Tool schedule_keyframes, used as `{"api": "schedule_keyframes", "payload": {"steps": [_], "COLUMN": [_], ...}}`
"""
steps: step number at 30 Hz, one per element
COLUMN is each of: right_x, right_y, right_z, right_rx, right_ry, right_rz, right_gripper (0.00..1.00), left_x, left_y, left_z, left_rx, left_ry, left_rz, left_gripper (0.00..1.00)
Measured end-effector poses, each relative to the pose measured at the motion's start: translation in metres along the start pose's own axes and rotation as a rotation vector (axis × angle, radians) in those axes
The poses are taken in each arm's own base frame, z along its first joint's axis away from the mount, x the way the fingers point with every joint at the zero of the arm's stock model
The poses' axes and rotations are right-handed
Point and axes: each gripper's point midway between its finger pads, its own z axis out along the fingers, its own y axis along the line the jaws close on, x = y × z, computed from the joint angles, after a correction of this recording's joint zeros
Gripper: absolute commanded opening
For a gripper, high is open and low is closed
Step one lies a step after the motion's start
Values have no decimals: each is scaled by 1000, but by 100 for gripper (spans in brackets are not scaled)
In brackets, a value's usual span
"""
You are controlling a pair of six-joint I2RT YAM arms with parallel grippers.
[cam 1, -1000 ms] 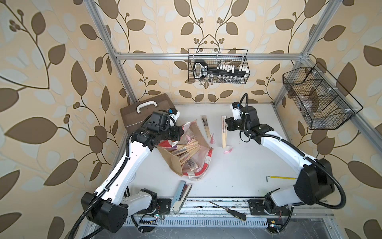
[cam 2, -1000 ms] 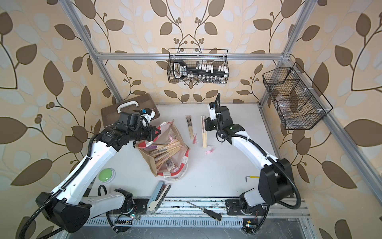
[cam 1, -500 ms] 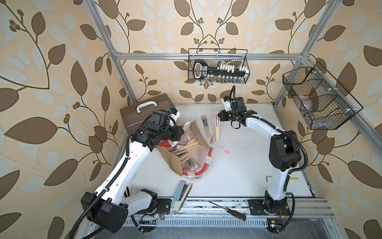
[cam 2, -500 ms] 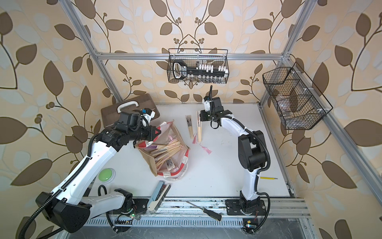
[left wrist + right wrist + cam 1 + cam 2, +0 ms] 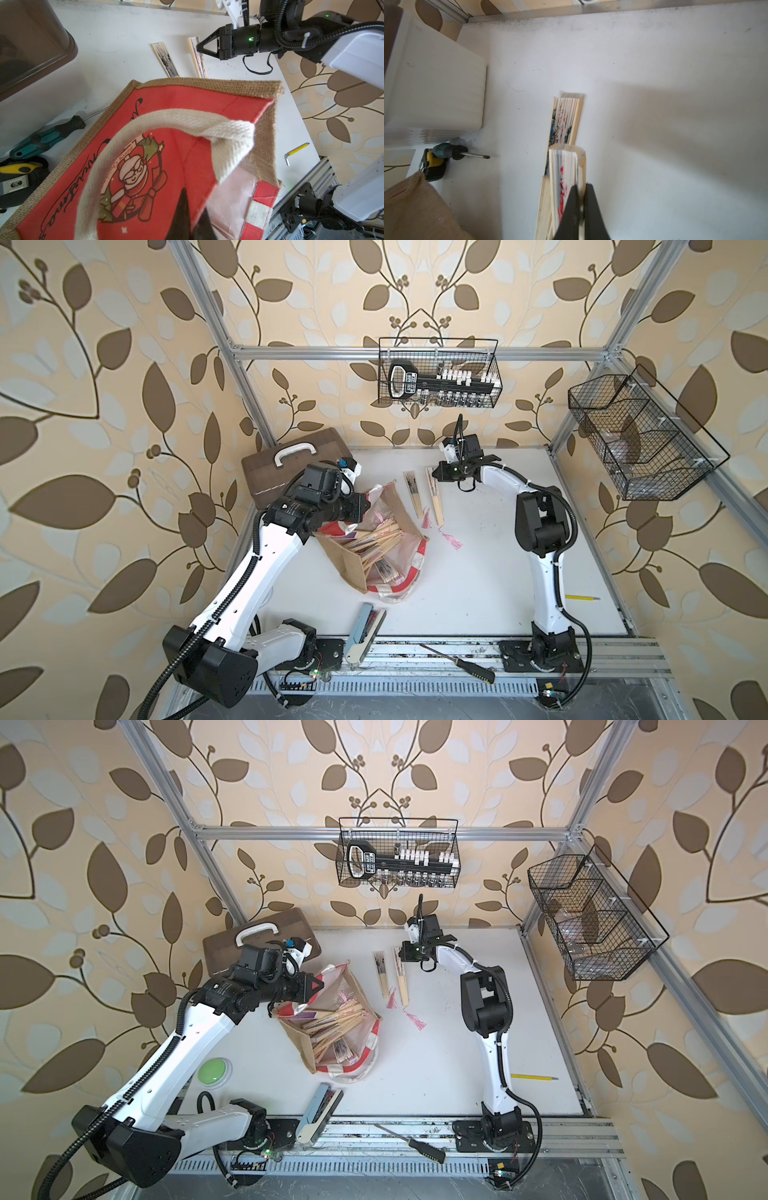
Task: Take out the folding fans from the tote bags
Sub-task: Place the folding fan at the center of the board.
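Observation:
The held fan (image 5: 437, 508) runs alongside the resting fan with clear table under it, so my right gripper should keep lowering it until it lies flat, then release.
The tote bag (image 5: 353, 568) (image 5: 305, 1052) lies open on its side at the table's left middle, with several folding fans (image 5: 374, 541) (image 5: 332, 1023) inside. My left gripper (image 5: 365, 506) (image 5: 318, 986) (image 5: 195, 207) is shut on the edge of the bag's red panel (image 5: 187, 108). Two fans (image 5: 413, 487) (image 5: 434, 502) lie side by side to the right of the bag, pink tassels toward the front. My right gripper (image 5: 434, 473) (image 5: 402, 952) (image 5: 581, 187) is shut on the outer rib of the right-hand fan (image 5: 566, 166) at its far end. The other fan (image 5: 565, 120) lies just beside it.
A brown case (image 5: 291, 464) with a white handle sits at the back left. A light-blue stapler-like tool (image 5: 363, 630) and a screwdriver (image 5: 457, 664) lie at the front edge, a yellow hex key (image 5: 582, 597) at the right. Wire baskets (image 5: 438, 377) (image 5: 640, 439) hang on the frame.
My right arm has swung back and left with the fan in its grip, bringing it close beside the other fan; its elbow now stands raised. The left arm and bag have not moved.

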Motion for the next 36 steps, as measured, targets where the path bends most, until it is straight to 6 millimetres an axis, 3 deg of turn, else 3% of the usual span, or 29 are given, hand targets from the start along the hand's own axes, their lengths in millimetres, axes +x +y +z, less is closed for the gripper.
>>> {"api": "schedule_keyframes", "payload": {"steps": [12,17,24,33,36], "right_x": [0,-4,-7,-10,-5], "right_y": [-17,-21,-24,-24,-22], "right_z": [26,27,33,32,20], "right_rx": [20,38,39,45,55], "right_ry": [19,4,-10,-27,-32], "right_rz": [58,86,131,148,150], "right_gripper": [1,8,26,31,31], "left_x": [0,0,0,0,0], "left_y": [0,0,0,0,0], "left_z": [0,0,0,0,0], "left_rx": [0,0,0,0,1], "left_ry": [1,1,1,1,1], "left_rz": [0,0,0,0,-1], "left_gripper": [0,0,0,0,0]}}
